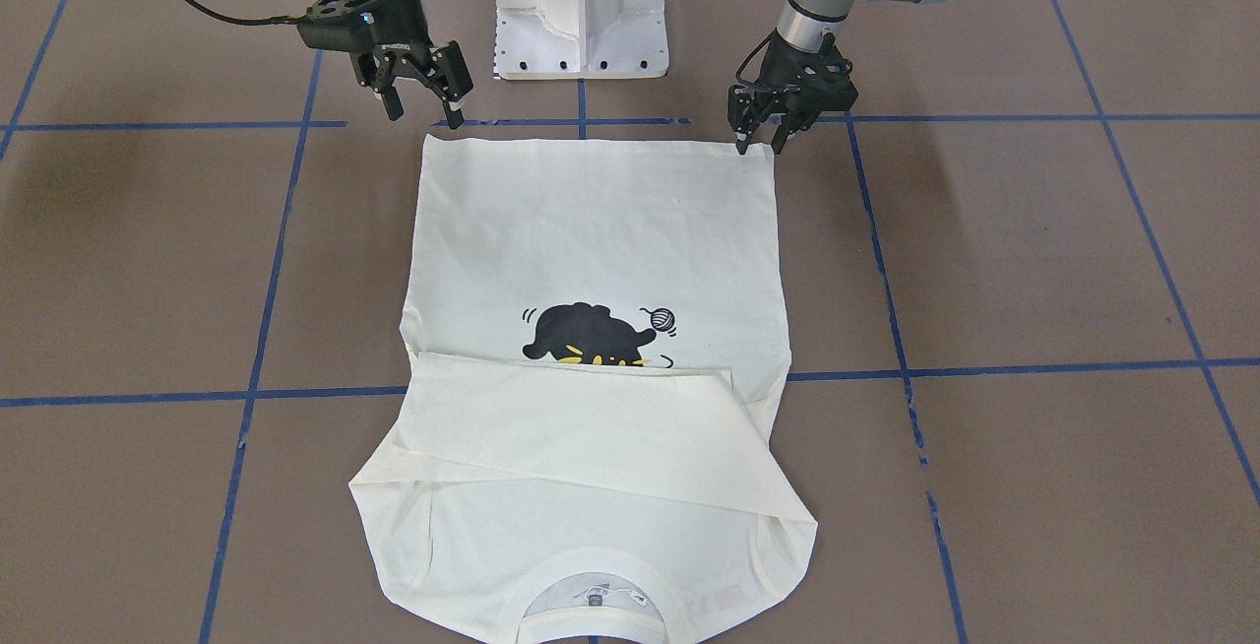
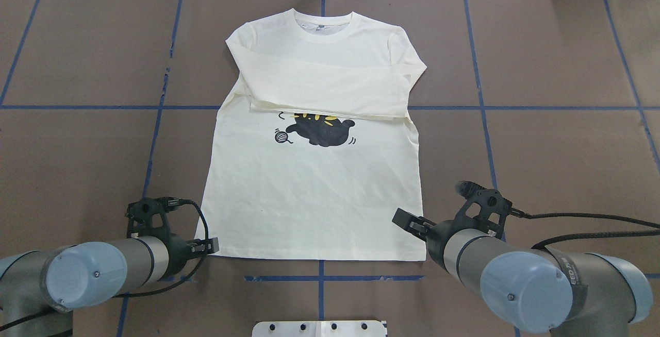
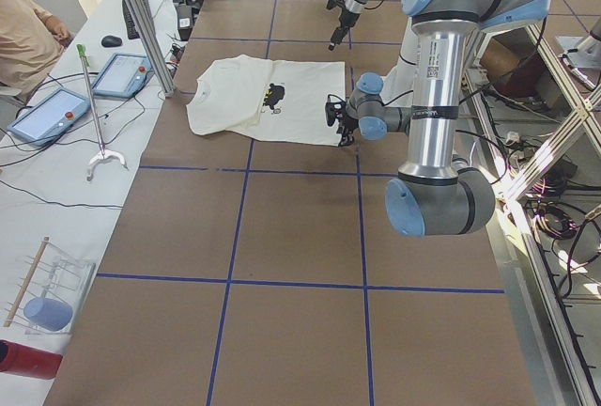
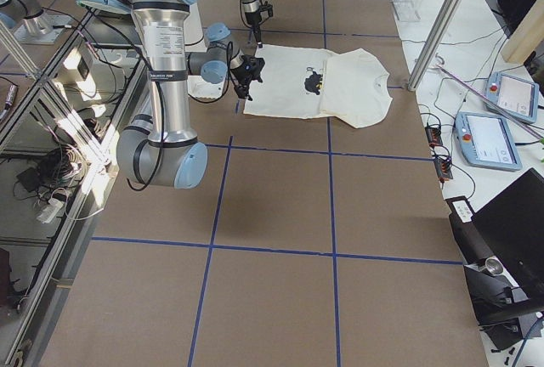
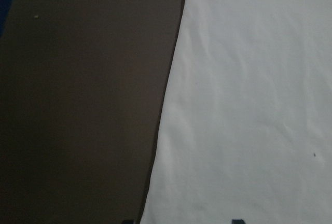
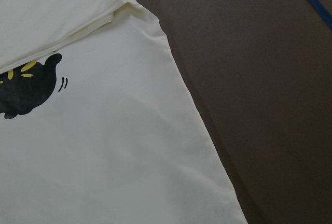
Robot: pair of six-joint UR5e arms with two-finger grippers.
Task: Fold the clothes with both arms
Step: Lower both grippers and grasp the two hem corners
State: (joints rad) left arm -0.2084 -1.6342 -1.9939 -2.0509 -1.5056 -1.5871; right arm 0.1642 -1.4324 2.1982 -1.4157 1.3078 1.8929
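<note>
The whole shirt lies flat with its folded sleeves (image 1: 591,421) lying loose, so it should swing around after the near corner (image 1: 762,158) when I pull that corner with my left gripper.
The cream long-sleeved T-shirt (image 1: 591,230) lies flat, print up, hem toward me and collar far. Both sleeves (image 2: 330,87) are folded across the chest and cover part of the black cat print (image 2: 322,132). My left gripper (image 1: 760,144) is open, its fingertips straddling one hem corner; in the left wrist view the shirt (image 5: 249,105) fills the right half. My right gripper (image 1: 423,112) is open and empty, well above the table by the other hem corner. The right wrist view shows the shirt's side edge (image 6: 181,89) and no fingers.
The white pedestal base (image 1: 581,14) stands just behind the hem. Blue tape lines (image 1: 984,368) cross the brown table. In the exterior left view, tablets (image 3: 56,110), a metal post (image 3: 141,25) and a person (image 3: 23,35) are at the far side.
</note>
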